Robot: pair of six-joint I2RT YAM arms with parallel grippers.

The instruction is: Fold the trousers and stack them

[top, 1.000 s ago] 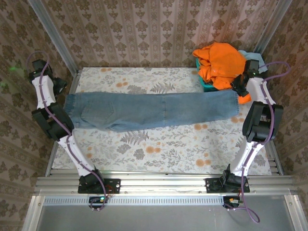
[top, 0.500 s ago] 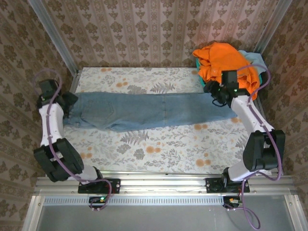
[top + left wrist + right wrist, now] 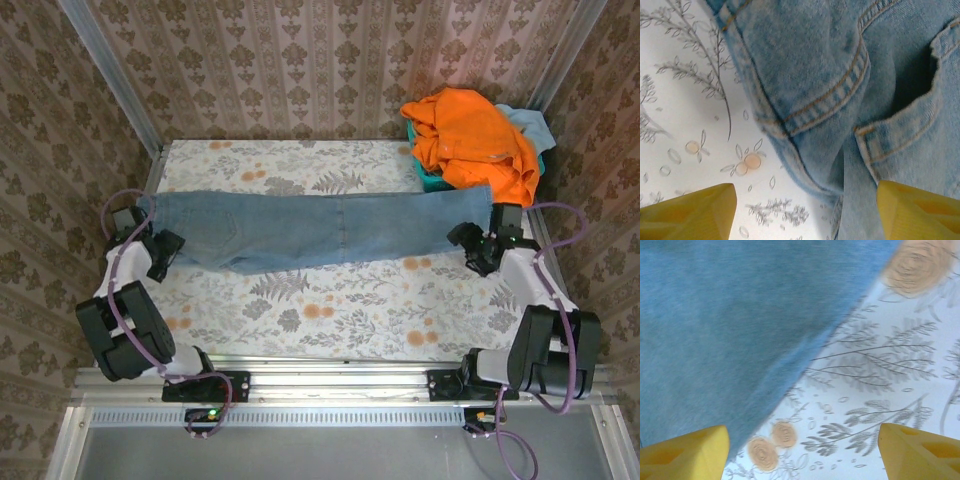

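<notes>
The trousers lie smooth and stretched out straight, legs together [image 3: 385, 225]. I expect the leg ends [image 3: 470, 215] to slide toward me, the trousers' middle following flat, when I pull.
The trousers [image 3: 320, 230], faded light-blue jeans, lie stretched flat across the flowered table, waist at the left and leg ends at the right. My left gripper [image 3: 163, 255] hovers open at the near edge of the seat; its wrist view shows a seam and a pocket opening of the jeans [image 3: 850, 100] between the yellow fingertips [image 3: 695, 212], nothing pinched. My right gripper [image 3: 470, 248] stands open just in front of the leg ends, with the denim edge [image 3: 730, 340] under its left fingertip [image 3: 685, 452] and bare cloth under the rest.
A bright orange garment [image 3: 470, 135] is heaped over a teal basket [image 3: 432, 176] at the back right corner, with a pale turquoise cloth [image 3: 525, 125] behind it. The flowered tablecloth [image 3: 340, 310] spreads in front of the jeans. Patterned walls close in the sides and back.
Both arms have swung down toward the near side of the jeans: the left from the waist end, the right from the basket to in front of the leg ends. The jeans lie unmoved.
</notes>
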